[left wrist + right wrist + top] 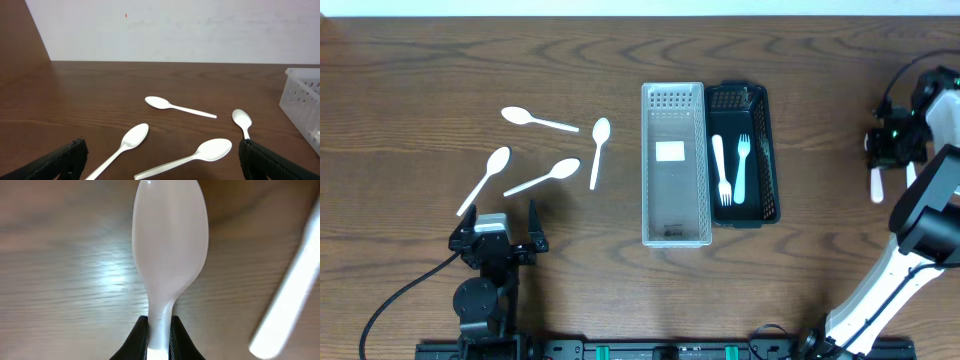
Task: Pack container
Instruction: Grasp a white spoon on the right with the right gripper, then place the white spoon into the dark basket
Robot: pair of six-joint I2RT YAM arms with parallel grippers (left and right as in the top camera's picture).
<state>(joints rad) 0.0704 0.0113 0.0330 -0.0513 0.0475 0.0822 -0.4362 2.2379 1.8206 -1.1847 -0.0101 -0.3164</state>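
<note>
The white spoon (877, 186) is in line with the black basket's long side. My right gripper keeps moving toward the black basket (735, 124) and lets go inside.
Several white plastic spoons lie at the left of the table, among them one (538, 120) at the back and one (599, 150) nearest the white basket (673, 100). They also show in the left wrist view, for example one (215, 150) between the fingers' line. My left gripper (508, 238) (165, 165) is open and empty, just short of the spoons. My right gripper (895, 140) (160, 332) at the far right is shut on the neck of a white spoon (170, 235). A black basket (767, 120) holds two white forks (732, 170).
Another white utensil (877, 185) (292, 295) lies on the table beside my right gripper. The white basket (305, 97) stands right of the spoons, touching the black basket. The right arm (920, 220) runs along the right edge.
</note>
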